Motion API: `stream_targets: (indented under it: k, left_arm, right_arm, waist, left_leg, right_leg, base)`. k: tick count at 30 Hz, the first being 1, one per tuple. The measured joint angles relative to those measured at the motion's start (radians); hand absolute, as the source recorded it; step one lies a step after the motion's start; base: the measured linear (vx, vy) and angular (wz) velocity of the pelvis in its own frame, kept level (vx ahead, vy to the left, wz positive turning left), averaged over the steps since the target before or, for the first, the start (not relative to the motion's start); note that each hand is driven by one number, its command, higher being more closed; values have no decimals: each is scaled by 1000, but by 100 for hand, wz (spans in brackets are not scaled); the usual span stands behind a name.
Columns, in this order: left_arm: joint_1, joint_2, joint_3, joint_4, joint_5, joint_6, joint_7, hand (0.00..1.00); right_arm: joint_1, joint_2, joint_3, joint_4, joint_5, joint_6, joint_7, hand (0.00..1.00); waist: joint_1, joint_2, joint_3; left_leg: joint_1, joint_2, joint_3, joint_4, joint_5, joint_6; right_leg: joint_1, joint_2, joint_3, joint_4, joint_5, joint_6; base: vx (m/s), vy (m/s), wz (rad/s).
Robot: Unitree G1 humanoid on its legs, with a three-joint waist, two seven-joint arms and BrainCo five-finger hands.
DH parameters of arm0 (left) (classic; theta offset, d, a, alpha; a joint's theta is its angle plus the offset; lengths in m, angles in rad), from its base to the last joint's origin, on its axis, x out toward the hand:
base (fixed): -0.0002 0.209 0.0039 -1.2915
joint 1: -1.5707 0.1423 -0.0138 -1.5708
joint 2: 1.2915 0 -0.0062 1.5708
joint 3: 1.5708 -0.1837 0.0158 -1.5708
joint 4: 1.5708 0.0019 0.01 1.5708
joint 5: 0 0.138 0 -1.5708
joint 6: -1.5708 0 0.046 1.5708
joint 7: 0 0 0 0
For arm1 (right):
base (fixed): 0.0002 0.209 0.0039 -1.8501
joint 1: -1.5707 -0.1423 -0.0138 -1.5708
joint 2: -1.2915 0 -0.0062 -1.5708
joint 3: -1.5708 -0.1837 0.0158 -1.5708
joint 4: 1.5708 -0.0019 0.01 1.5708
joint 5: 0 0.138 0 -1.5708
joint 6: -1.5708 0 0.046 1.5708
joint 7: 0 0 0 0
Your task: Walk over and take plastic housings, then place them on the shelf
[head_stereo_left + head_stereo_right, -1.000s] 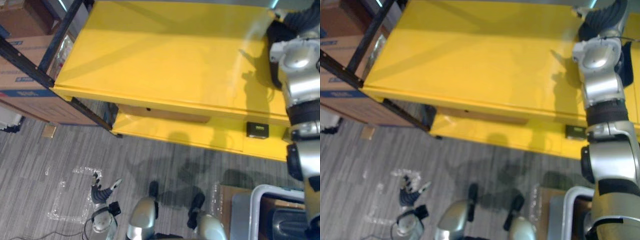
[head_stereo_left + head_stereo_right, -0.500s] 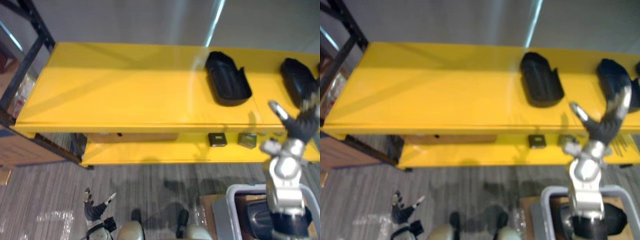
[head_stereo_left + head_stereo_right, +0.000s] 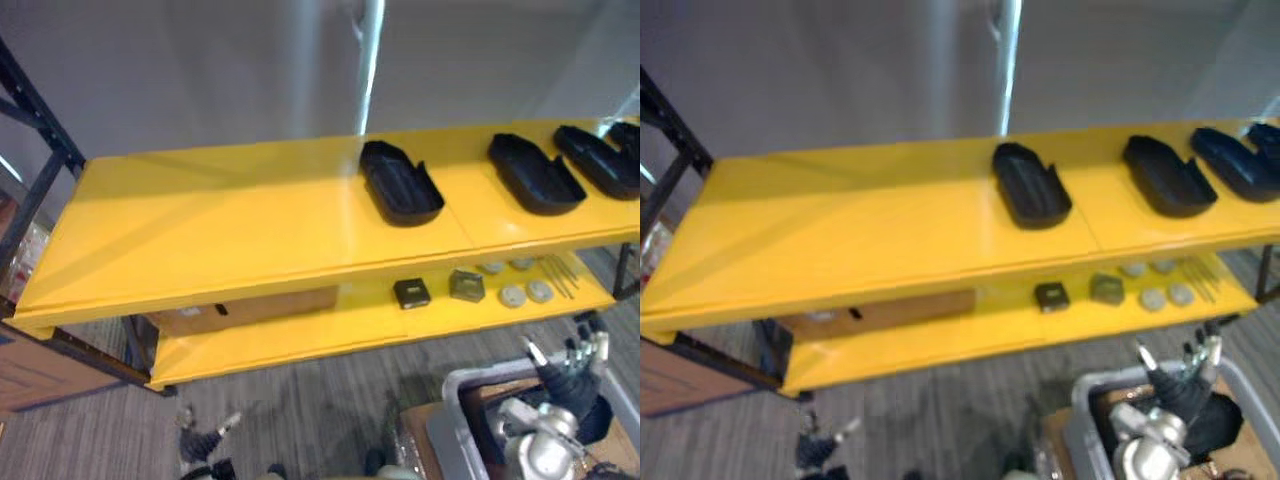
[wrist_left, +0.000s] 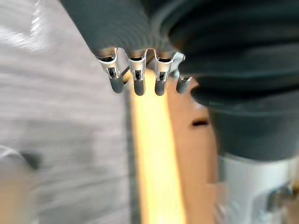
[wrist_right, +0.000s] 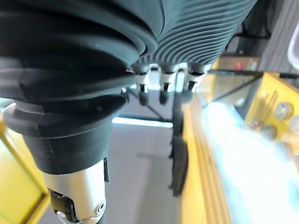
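Observation:
Brown cardboard can be seen just inside the bin's grey rim, so I expect boxes to be under the black plastic housing (image 3: 598, 421) when I lift it out.
Four black plastic housings lie on the top of the yellow shelf (image 3: 220, 230): one near the middle (image 3: 400, 185), one further right (image 3: 535, 175) and two at the right end (image 3: 600, 160). My right hand (image 3: 568, 362) hangs low at the lower right, fingers spread and holding nothing, above a grey-rimmed bin (image 3: 462, 400). A dark shape (image 3: 1222, 420) lies in that bin. My left hand (image 3: 200, 442) hangs open near the floor at the lower left. In the wrist views the left hand's fingers (image 4: 135, 79) and the right hand's fingers (image 5: 161, 84) are straight.
On the lower shelf level rest a cardboard box (image 3: 240, 310), a small black box (image 3: 411, 292), a grey piece (image 3: 466, 286) and some round discs (image 3: 512, 295). A black rack post (image 3: 35, 130) stands at the left. Grey carpet lies in front.
The camera has swung up and to the right, so more of the shelf and its housings show. My right arm has dropped from the shelf top to above the bin.

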Motion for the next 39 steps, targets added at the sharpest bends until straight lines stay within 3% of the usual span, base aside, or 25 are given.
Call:
stream_targets:
  k: [3,5,7,11,13,14,17,20,22,26,29,31,34,36,38,39]
  left_arm:
    - [-26,59,-83,78,126,43,-89,0]
    - [-32,83,-117,103,153,66,-126,0]
    - [-35,100,-142,105,168,79,-152,0]
    - [-68,97,-152,133,92,83,-148,0]
    - [-71,89,-152,125,67,66,-139,0]
    - [-77,96,-151,124,48,62,-130,0]
    - [-94,114,-149,119,49,62,-108,0]
    - [-103,116,-143,120,41,62,-96,0]
    - [-99,108,-127,120,41,60,-83,0]
    - [-79,63,-66,123,65,9,-74,0]
    - [-71,72,-46,132,121,-50,-52,0]
    - [-92,78,-49,123,183,-101,-35,0]
    - [-131,78,-71,55,246,-119,-42,0]
    - [-150,88,-83,-5,251,-117,-71,0]
    - [-140,98,-103,-60,258,-83,-80,0]
    - [-143,98,-103,-62,251,-73,-81,0]
  right_arm:
    - [-18,-7,0,-1,25,7,-2,0]
    - [-16,-23,-1,-3,52,10,6,0]
    - [-16,-54,1,-3,80,19,38,0]
    - [-63,-142,11,-5,86,18,84,0]
    - [-100,-166,12,-5,85,18,84,0]
    - [-130,-165,16,-4,86,17,82,0]
    - [-147,-166,49,-3,85,15,56,0]
    - [-158,-166,54,27,86,15,15,0]
    - [-194,-166,55,73,86,15,17,0]
    - [-253,-166,62,87,82,21,12,0]
    - [-268,-165,109,139,83,50,-13,0]
    - [-253,-153,136,179,84,68,-30,0]
    - [-217,-105,144,185,84,65,-51,0]
    - [-127,-23,143,142,83,61,-43,0]
    - [1,3,143,50,33,39,6,0]
    - [17,0,137,37,30,37,21,0]
  waist:
    - [-16,-4,0]
    - [-39,-8,-4]
    - [-52,-10,-2]
    - [-55,11,4]
    - [-49,26,16]
    - [-44,17,34]
    - [-38,-8,55]
    - [-27,-11,64]
    - [-23,3,76]
    - [-11,58,118]
    - [-5,63,121]
    - [-1,49,134]
    - [-6,48,185]
    - [-29,8,225]
    - [-38,-16,243]
    - [-46,-25,245]
  left_leg:
    - [26,18,93,18,-24,-13]
    - [22,33,127,75,-62,-24]
    - [20,47,65,177,-128,-17]
    - [-43,38,-149,375,-261,40]
    - [-52,29,-198,396,-330,35]
    - [-54,25,-177,413,-358,35]
    - [-82,9,-121,436,-370,53]
    - [-73,8,-115,437,-370,53]
    - [-56,9,-117,435,-370,53]
    - [-27,10,-130,425,-369,53]
    - [-28,12,-165,437,-369,54]
    - [-30,11,-190,469,-372,55]
    - [-30,29,-226,540,-434,59]
    - [-36,21,-206,595,-466,64]
    - [-31,28,-110,582,-447,106]
    - [-32,29,-79,576,-438,113]
  right_leg:
    - [-25,25,99,0,17,-4]
    - [-40,43,157,1,23,-3]
    - [-46,73,249,-3,38,-6]
    - [-93,121,417,-2,58,-14]
    - [-123,134,439,-5,73,-35]
    - [-135,133,439,-7,93,-57]
    - [-183,113,434,11,90,-66]
    - [-179,114,407,31,113,-41]
    - [-172,120,393,34,135,-9]
    - [-157,136,381,28,136,-6]
    - [-156,146,382,27,133,-3]
    - [-161,153,381,65,115,5]
    - [-195,189,377,170,101,-6]
    - [-231,197,360,248,104,-13]
    - [-252,193,281,229,206,-72]
    - [-281,186,230,321,157,-92]
  base:
    - [-20,-13,-94]
    - [-8,-12,-103]
    - [9,-8,-141]
    - [-79,88,-141]
    - [-193,201,-126]
    - [-188,207,-112]
    - [-142,144,-60]
    - [41,77,-9]
    - [145,42,-9]
    - [171,16,-26]
    - [87,-28,-10]
    - [51,-48,3]
    - [-73,15,-14]
    - [-305,21,-58]
    - [-370,-21,-116]
    - [-273,-22,-105]
